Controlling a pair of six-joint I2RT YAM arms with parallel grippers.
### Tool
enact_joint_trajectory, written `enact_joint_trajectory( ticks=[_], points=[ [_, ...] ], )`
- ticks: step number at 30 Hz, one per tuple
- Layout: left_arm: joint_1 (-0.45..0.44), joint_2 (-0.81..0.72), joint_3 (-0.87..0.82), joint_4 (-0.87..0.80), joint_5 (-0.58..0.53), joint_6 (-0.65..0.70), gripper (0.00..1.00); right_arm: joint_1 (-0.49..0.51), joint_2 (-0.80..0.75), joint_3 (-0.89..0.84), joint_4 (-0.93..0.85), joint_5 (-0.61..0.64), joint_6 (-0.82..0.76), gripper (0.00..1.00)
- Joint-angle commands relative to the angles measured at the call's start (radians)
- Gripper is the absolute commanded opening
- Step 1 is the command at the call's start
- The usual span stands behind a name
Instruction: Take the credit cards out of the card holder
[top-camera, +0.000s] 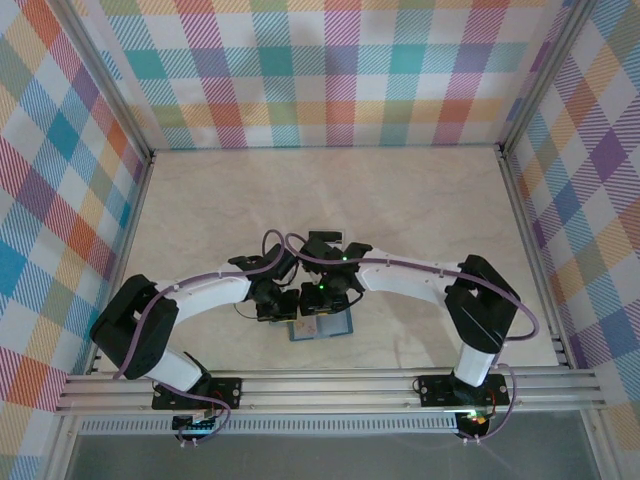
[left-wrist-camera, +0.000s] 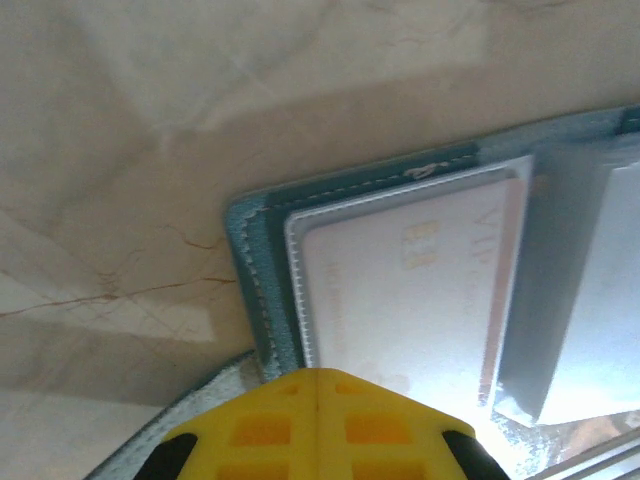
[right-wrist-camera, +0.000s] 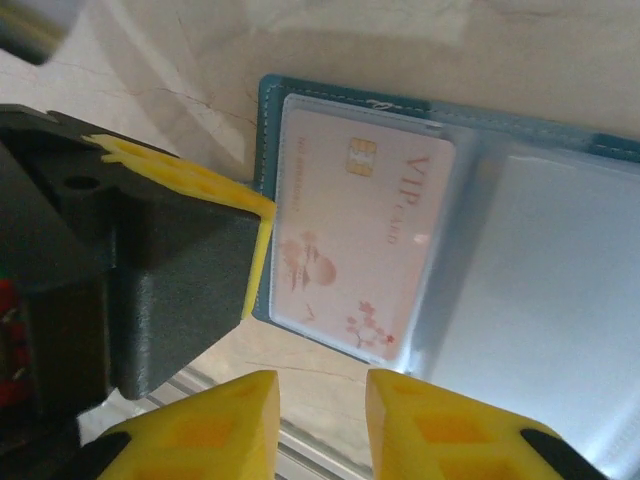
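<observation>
Next, my right gripper opens over the card's fold-side edge and pulls the card toward the card holder's fold, because the credit card is almost all the way inside its clear pocket.
The card holder lies open on the table near the front edge, teal-blue with clear inner pockets. One credit card, pale pink with a chip and blossom print, sits inside the left pocket. My left gripper is shut, its yellow tip resting on the holder's left edge beside the card. The left gripper's fingers appear at the holder's left border. My right gripper hovers just off the holder's near edge, jaws apart with nothing between them. From above, both grippers cover the holder's top.
The aluminium rail runs right along the near side of the holder. Plaid walls enclose the marble table on three sides. The holder's right pocket looks pale and glossy.
</observation>
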Motion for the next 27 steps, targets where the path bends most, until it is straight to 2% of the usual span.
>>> enact_joint_trajectory(
  ticks=[1,8,14,19,21,23,27],
  points=[
    [-0.011,0.013,0.008,0.015,0.007,-0.007,0.03,-0.009,0.05,-0.014,0.063,-0.059,0.021,0.27],
    [-0.016,0.017,-0.021,0.028,-0.003,-0.015,0.03,-0.03,0.064,-0.099,0.194,-0.073,0.066,0.23],
    [-0.022,0.005,-0.027,-0.006,-0.042,-0.006,0.02,-0.034,0.104,-0.107,0.2,-0.07,0.063,0.18],
    [-0.024,0.004,-0.035,-0.009,-0.045,-0.01,0.02,-0.034,0.118,-0.1,0.169,-0.034,0.051,0.18],
    [-0.023,-0.003,-0.04,-0.011,-0.048,-0.013,0.02,-0.034,0.12,-0.102,0.156,-0.023,0.045,0.22],
    [-0.023,-0.012,-0.04,-0.014,-0.044,-0.013,0.02,-0.036,0.122,-0.1,0.137,-0.009,0.039,0.32],
    [-0.023,-0.028,-0.041,-0.022,-0.048,-0.016,0.02,-0.036,0.108,-0.095,0.102,0.019,0.031,0.37]
  ],
)
